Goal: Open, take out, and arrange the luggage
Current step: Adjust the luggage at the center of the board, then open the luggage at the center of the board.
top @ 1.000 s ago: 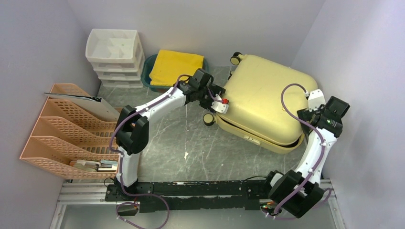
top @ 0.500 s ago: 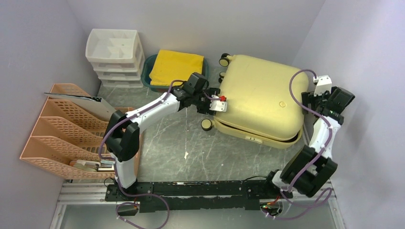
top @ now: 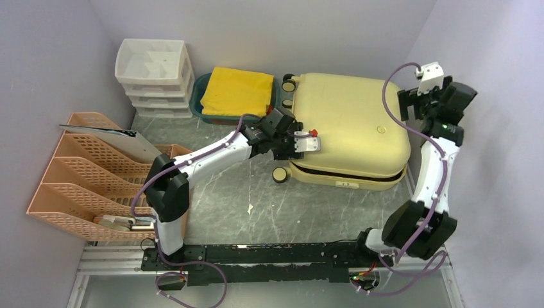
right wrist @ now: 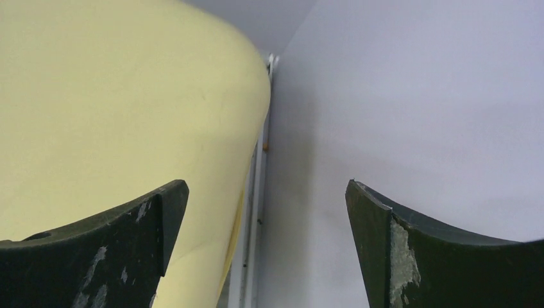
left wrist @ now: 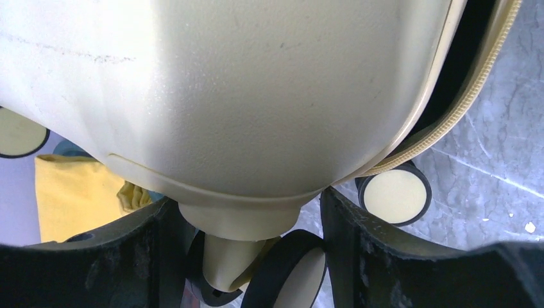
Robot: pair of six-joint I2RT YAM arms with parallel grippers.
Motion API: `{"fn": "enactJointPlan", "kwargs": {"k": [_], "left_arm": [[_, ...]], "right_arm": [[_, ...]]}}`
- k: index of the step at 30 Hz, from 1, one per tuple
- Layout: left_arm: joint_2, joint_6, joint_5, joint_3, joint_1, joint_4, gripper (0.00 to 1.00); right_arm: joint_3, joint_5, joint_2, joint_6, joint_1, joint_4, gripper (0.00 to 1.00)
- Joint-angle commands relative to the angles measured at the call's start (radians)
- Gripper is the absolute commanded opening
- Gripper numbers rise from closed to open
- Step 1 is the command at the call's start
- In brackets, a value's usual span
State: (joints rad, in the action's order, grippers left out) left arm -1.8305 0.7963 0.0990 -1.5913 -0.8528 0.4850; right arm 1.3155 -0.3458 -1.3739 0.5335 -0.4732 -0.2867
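Observation:
The luggage's lid rises just to a narrow gap point(top: 349, 175) as my left gripper lifts it at the caster wheel, so my right gripper should push the lid back from inside point(top: 385, 168).
The luggage point(top: 349, 125) lies flat at the back right, a pale yellow hard shell with a dark gap along its near seam point(top: 346, 173). My left gripper point(top: 295, 144) is at its left corner. In the left wrist view the shell point(left wrist: 256, 83) fills the top, and the gripper point(left wrist: 247, 218) is shut on a caster wheel point(left wrist: 295, 269) and its yellow stem. A second wheel point(left wrist: 393, 196) rests on the table beside it. My right gripper point(top: 414, 102) hovers open by the luggage's far right corner. The right wrist view shows the shell point(right wrist: 115, 96) to the left of the gripper point(right wrist: 266, 192), with nothing between its fingers.
A teal tray point(top: 197, 96) holding a yellow cloth point(top: 235, 90) sits just left of the luggage's wheels. A white drawer unit point(top: 154, 77) stands in the back left corner, and an orange file rack point(top: 96, 173) runs along the left wall. The right wall point(right wrist: 417, 96) is close to the luggage.
The luggage has swung counterclockwise and now sits square to the back wall. My left gripper kept its hold on the corner wheel. My right gripper has moved farther back along the right wall.

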Motion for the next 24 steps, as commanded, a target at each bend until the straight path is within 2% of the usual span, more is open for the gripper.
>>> {"fn": "enactJointPlan", "kwargs": {"k": [1, 4, 7, 12, 16, 20, 24], "left_arm": [[0.004, -0.11, -0.097, -0.173, 0.003, -0.268, 0.05], [-0.004, -0.131, -0.135, -0.262, 0.003, -0.274, 0.05], [-0.016, -0.118, -0.182, -0.325, 0.002, -0.305, 0.05], [-0.053, -0.07, -0.249, -0.408, 0.003, -0.388, 0.05], [-0.1, -0.044, -0.28, -0.483, 0.005, -0.433, 0.05], [-0.134, 0.014, -0.314, -0.526, 0.008, -0.494, 0.05], [-0.156, 0.061, -0.339, -0.541, 0.017, -0.559, 0.05]], "right_arm": [[0.211, -0.161, 0.163, 0.118, -0.003, -0.257, 1.0], [0.268, -0.399, 0.225, 0.35, 0.001, -0.486, 1.0], [0.256, -0.589, 0.278, 0.619, 0.035, -0.725, 1.0], [0.199, -0.632, 0.324, 0.815, 0.198, -0.92, 0.97], [0.176, -0.656, 0.31, 0.925, 0.271, -1.026, 0.88], [0.11, -0.577, 0.291, 0.913, 0.317, -0.974, 0.77], [-0.041, -0.414, 0.333, 0.812, 0.353, -0.726, 0.76]]}}
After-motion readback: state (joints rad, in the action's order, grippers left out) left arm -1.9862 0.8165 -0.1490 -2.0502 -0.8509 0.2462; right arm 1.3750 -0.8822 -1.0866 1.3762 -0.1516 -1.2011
